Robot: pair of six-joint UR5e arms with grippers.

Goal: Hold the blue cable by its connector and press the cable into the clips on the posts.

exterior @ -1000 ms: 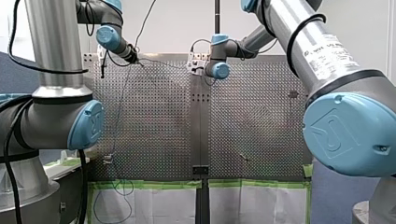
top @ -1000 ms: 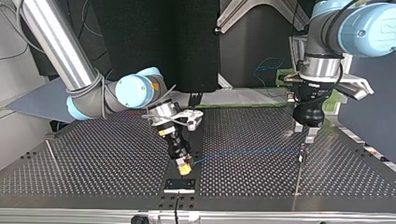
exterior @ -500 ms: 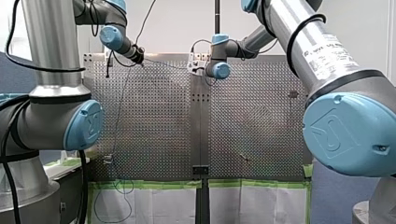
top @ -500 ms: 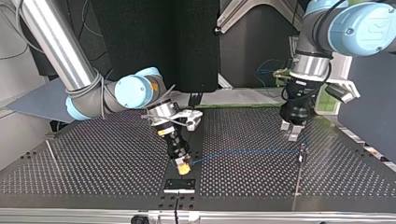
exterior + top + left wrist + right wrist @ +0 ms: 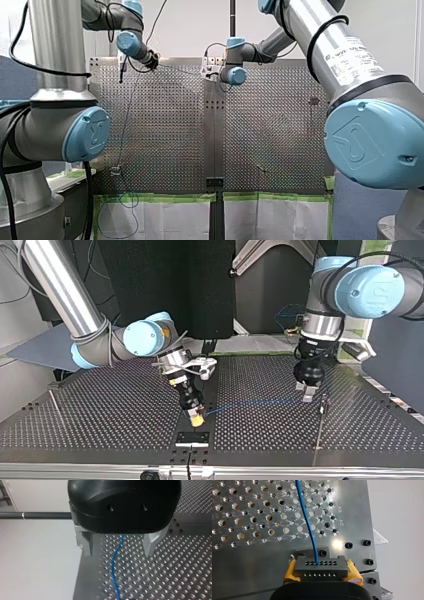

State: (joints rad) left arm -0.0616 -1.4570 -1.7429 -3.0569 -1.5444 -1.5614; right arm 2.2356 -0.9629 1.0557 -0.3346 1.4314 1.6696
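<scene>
The blue cable (image 5: 305,513) comes out of the grey connector in a smooth curve (image 5: 314,547), so I expect the cable to lean over in a gentle arc when I carry the connector.
In the right wrist view my right gripper (image 5: 320,576) has its yellow pads shut on the grey connector (image 5: 320,566). The blue cable (image 5: 305,517) leaves the connector and runs ahead over the perforated plate. In the top view that gripper (image 5: 197,419) sits low near the middle, and the cable (image 5: 260,402) stretches to a thin post (image 5: 324,401) at the right. My left gripper (image 5: 306,392) hangs just left of that post. Its metal fingers (image 5: 86,543) stand open, with the cable (image 5: 113,575) passing below, between them and untouched.
A small black plate (image 5: 192,438) lies near the table's front edge in the top view. A thin rod (image 5: 56,407) lies at that view's left. Slack cable (image 5: 120,220) hangs over the taped edge in the front view.
My left arm has moved toward the top view's left, from over the post to beside it, and turned at the wrist; its fingers stay open. My right arm and the connector have not moved.
</scene>
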